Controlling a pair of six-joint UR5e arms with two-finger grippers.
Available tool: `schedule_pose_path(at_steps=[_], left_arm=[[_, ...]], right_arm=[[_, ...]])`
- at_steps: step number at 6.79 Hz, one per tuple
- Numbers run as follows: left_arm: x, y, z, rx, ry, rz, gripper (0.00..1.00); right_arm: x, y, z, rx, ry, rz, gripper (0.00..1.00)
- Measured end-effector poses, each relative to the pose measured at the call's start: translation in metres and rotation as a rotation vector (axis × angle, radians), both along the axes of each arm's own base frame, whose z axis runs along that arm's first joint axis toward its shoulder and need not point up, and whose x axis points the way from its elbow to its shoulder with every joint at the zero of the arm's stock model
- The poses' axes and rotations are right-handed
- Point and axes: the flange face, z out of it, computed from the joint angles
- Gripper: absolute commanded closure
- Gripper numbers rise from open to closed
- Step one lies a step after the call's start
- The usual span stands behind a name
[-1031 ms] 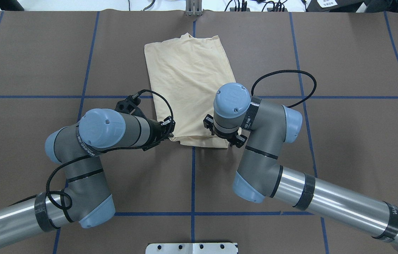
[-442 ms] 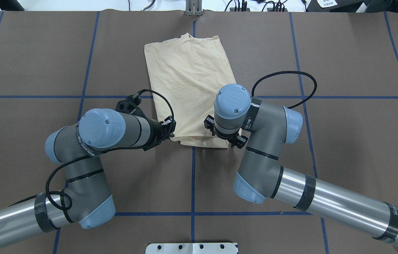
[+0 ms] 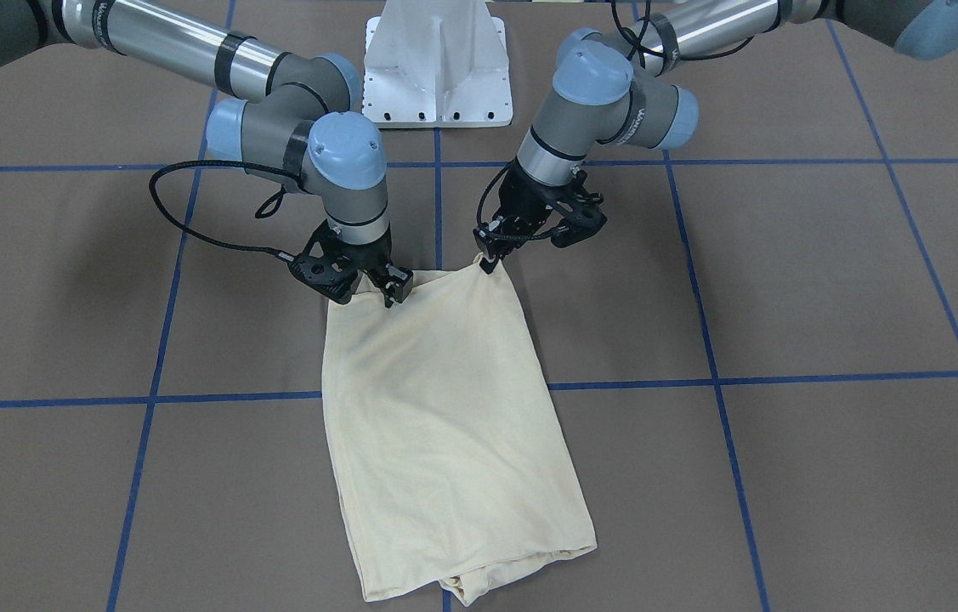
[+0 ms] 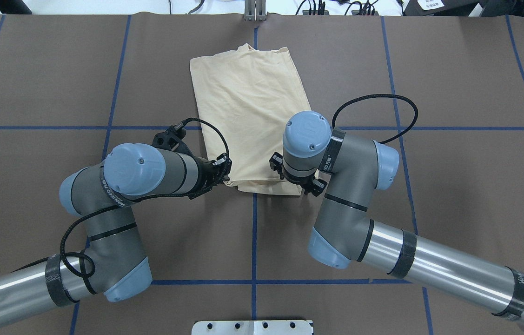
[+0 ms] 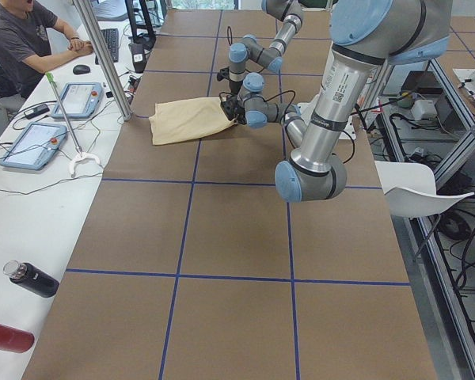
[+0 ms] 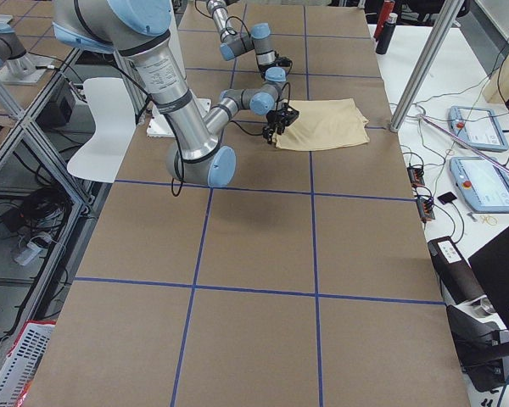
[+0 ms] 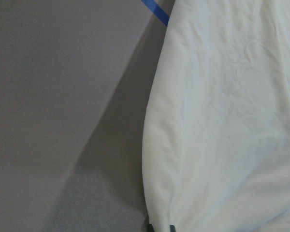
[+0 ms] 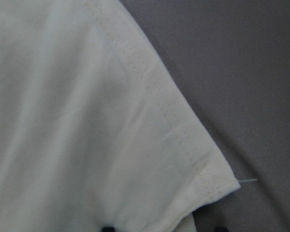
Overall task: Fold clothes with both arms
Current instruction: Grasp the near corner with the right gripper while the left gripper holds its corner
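Observation:
The cream shirt's far end (image 3: 480,561) is loose and flat. The whole strip (image 3: 444,408) will come sliding along when I pull its corners toward the pedestal base.
The clothes are one pale cream shirt (image 4: 248,107), folded into a long strip lying flat on the brown table (image 4: 452,186). No print shows. My left gripper (image 4: 227,178) is at the strip's near left corner. In the front-facing view this left gripper (image 3: 485,257) holds that corner in a small raised peak. The left wrist view shows cloth (image 7: 222,121) gathered into its closed tips. My right gripper (image 3: 381,293) is at the other near corner. Its fingertips (image 8: 106,227) stand wide apart with the stitched hem corner (image 8: 203,169) between them.
The white pedestal base (image 3: 438,68) stands close behind both wrists. Blue tape lines (image 4: 255,232) grid the table. A metal post (image 5: 103,59) rises at the far edge. Beyond it, a seated person (image 5: 24,39) is at a side desk with tablets. Bottles (image 5: 32,279) stand beside the table.
The right wrist has crept a few pixels toward the robot and to the right. The left arm and the shirt have not moved.

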Motion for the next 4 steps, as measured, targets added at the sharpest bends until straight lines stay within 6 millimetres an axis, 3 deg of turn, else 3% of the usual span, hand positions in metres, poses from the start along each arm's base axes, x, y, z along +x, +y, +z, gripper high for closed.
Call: schedule_pose_path(at_steps=[4], left_arm=[[0.0002,-0.0001,0.0003,0.000,0.000,0.000,1.00]], right_arm=[[0.0004,-0.0006,-0.0031,0.004,-0.005,0.000,1.00]])
